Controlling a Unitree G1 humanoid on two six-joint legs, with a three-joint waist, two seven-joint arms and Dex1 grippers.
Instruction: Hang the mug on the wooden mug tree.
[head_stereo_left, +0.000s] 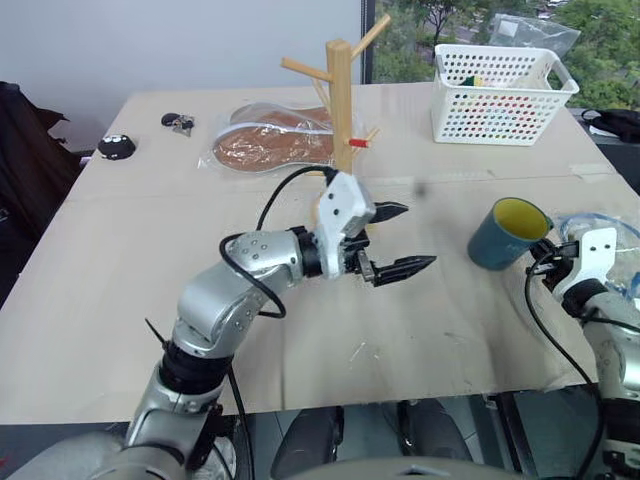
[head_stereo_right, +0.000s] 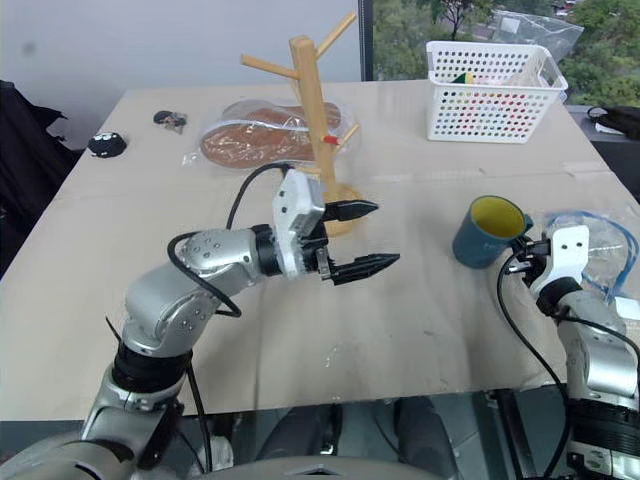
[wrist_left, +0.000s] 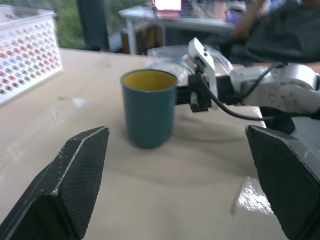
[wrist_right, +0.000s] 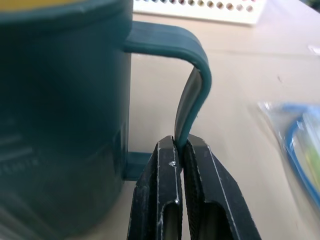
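Note:
The handle's loop (wrist_right: 159, 104) stays open while my right gripper pinches the mug handle's outer edge. I should keep carrying the mug until the red-tipped peg (head_stereo_left: 359, 143) is inside the loop.
The teal-blue mug (head_stereo_left: 505, 235) with a yellow inside is upright at the table's right side. Its base rests on the table. My right gripper (wrist_right: 180, 145) is shut on the mug's loop handle (wrist_right: 192, 85), which is pinched thin between the two fingers. The wooden mug tree (head_stereo_left: 341, 100) stands at the back centre, with a red-tipped peg (head_stereo_left: 362, 143) low on its post. In front of the tree, my left gripper (head_stereo_left: 415, 238) is open and empty above the middle of the table, pointing right toward the mug (wrist_left: 148, 107).
A white perforated basket (head_stereo_left: 500, 95) sits at the back right. A clear bag with brown contents (head_stereo_left: 265, 145) lies left of the tree. A black object (head_stereo_left: 116, 147) and keys (head_stereo_left: 178, 122) lie far left. A plastic bag with blue cable (head_stereo_left: 612, 232) lies right of the mug.

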